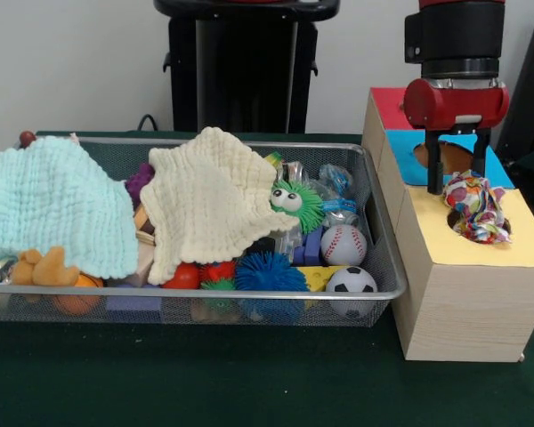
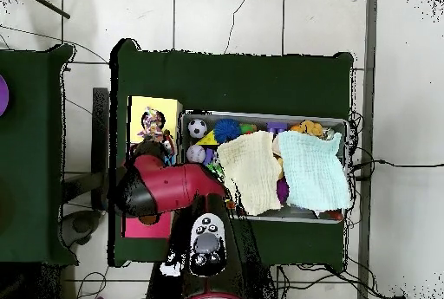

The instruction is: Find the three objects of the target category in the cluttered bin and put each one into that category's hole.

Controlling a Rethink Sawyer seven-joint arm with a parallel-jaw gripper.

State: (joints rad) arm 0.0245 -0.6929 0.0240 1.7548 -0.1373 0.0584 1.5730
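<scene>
My gripper will push down the crumpled colourful cloth (image 1: 474, 205), which should bunch and keep poking out of the hole, as its folds spill over the hole's rim (image 1: 489, 234).
My gripper (image 1: 458, 182) hangs over the wooden sorting box (image 1: 463, 302), above the line where its blue panel (image 1: 400, 160) meets its yellow panel (image 1: 525, 240). The two black fingers (image 1: 434, 169) stand apart and hold nothing. Just below and in front of them, a multicoloured crumpled cloth sits in the yellow panel's hole and sticks up out of it. From overhead, the multicoloured cloth (image 2: 153, 125) lies on the yellow panel next to the arm's red wrist (image 2: 165, 187).
The wire mesh bin (image 1: 383, 267) left of the box holds a mint cloth (image 1: 62, 209), a cream cloth (image 1: 209, 200), a baseball (image 1: 343, 245), a small soccer ball (image 1: 351, 283), a blue spiky ball (image 1: 267, 271), a green googly-eyed toy (image 1: 294, 203) and other toys.
</scene>
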